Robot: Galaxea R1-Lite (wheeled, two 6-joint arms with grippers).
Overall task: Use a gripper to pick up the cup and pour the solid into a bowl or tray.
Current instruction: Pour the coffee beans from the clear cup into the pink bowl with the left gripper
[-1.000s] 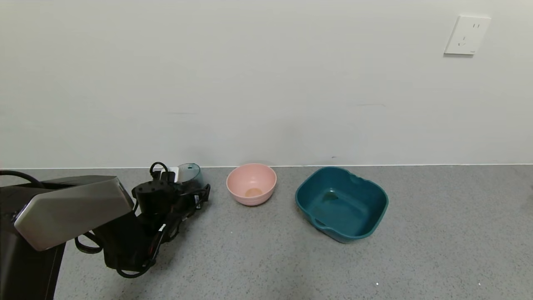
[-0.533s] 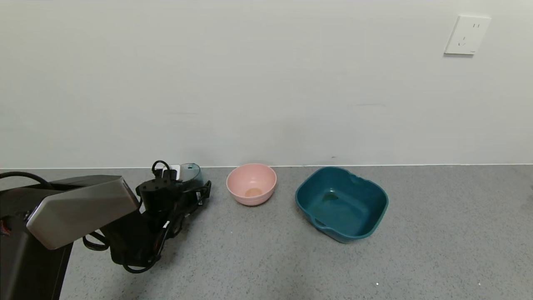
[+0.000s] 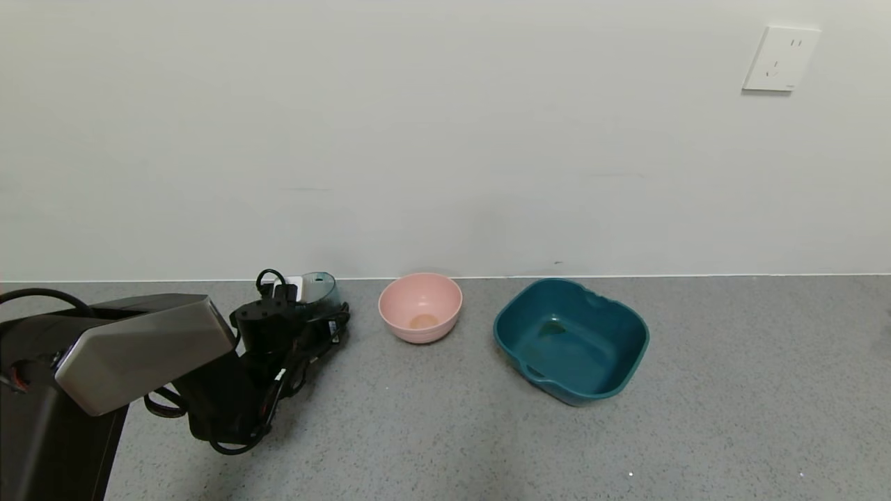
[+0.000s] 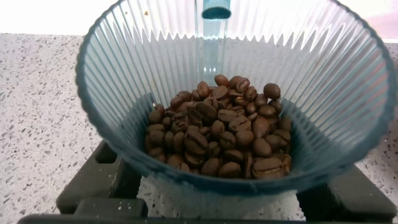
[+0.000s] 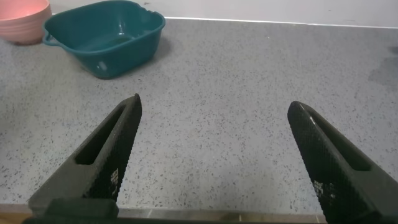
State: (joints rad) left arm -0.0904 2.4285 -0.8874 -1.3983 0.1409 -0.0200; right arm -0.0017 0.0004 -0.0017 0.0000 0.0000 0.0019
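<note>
The dark brown beans (image 4: pixel 221 132) sit loose, far down below the cup's rim (image 4: pixel 233 185), so only some of the beans will fall out when the robot pours.
The cup (image 3: pixel 320 287), a ribbed translucent blue-grey tumbler, stands near the wall, left of the pink bowl (image 3: pixel 420 332). In the left wrist view the cup (image 4: pixel 124 81) fills the frame, with a heap of dark brown beans (image 4: pixel 221 134) inside. My left gripper (image 3: pixel 328 321) reaches to the cup. Its dark fingers (image 4: pixel 93 183) have closed on either side of the cup's lower part, and they grip it. The pink bowl holds no beans, only a faint tan spot. My right gripper (image 5: pixel 214 130) is open and empty over bare table, out of the head view.
A larger teal tub (image 3: pixel 637 334) sits to the right of the pink bowl; both show far off in the right wrist view, tub (image 5: pixel 102 37) and bowl (image 5: pixel 22 22). The wall runs close behind the cup and bowl. Grey speckled table stretches in front.
My left arm has shifted slightly forward and to the right, closer around the cup. The cup, bowl and tub have not moved.
</note>
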